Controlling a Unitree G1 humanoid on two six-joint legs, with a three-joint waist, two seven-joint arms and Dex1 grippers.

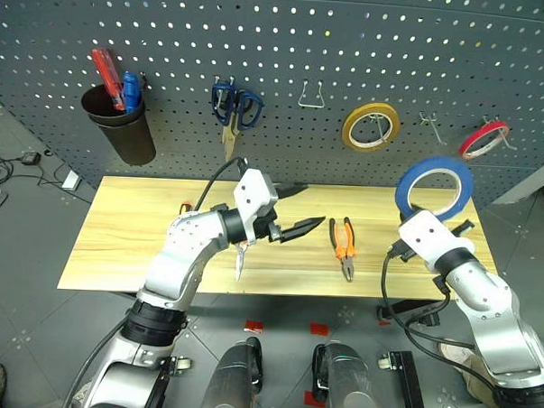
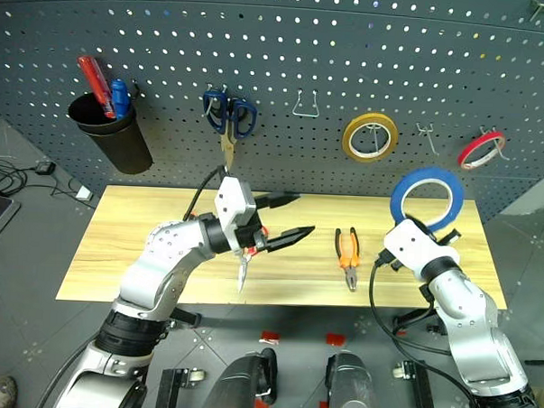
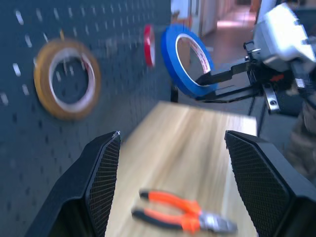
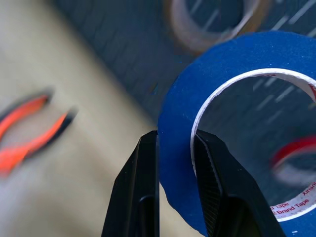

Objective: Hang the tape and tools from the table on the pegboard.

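Note:
My left gripper is hovering next to the pliers (image 1: pixel 344 248), below the empty hook, so it should move back over the red scissors (image 1: pixel 241 259) and let my right gripper take the pliers.
My right gripper (image 4: pixel 175 150) is shut on the rim of the blue tape (image 1: pixel 435 163) and holds the ring upright in front of the pegboard (image 1: pixel 288 42), between the yellow and red rolls. In the left wrist view my left gripper (image 3: pixel 173 137) is open, with nothing between its fingers, and it hovers over the middle of the table (image 1: pixel 126 247). The orange-and-black pliers (image 1: pixel 344 248) lie on the wood just right of it. Scissors (image 1: pixel 240 261) lie under my left forearm with the blades and bits of the red handles showing. A bit of the screwdriver's orange handle (image 1: pixel 186 207) peeks out behind that arm.
On the pegboard hang blue-handled scissors (image 1: pixel 236 108), a yellow tape roll (image 1: pixel 346 130) and a red roll (image 1: pixel 473 148). A black cup (image 1: pixel 121 134) of pens hangs at the left. Bare hooks (image 1: pixel 312 95) sit between the scissors and the yellow roll, and another hook (image 1: pixel 431 122) is above the blue tape.

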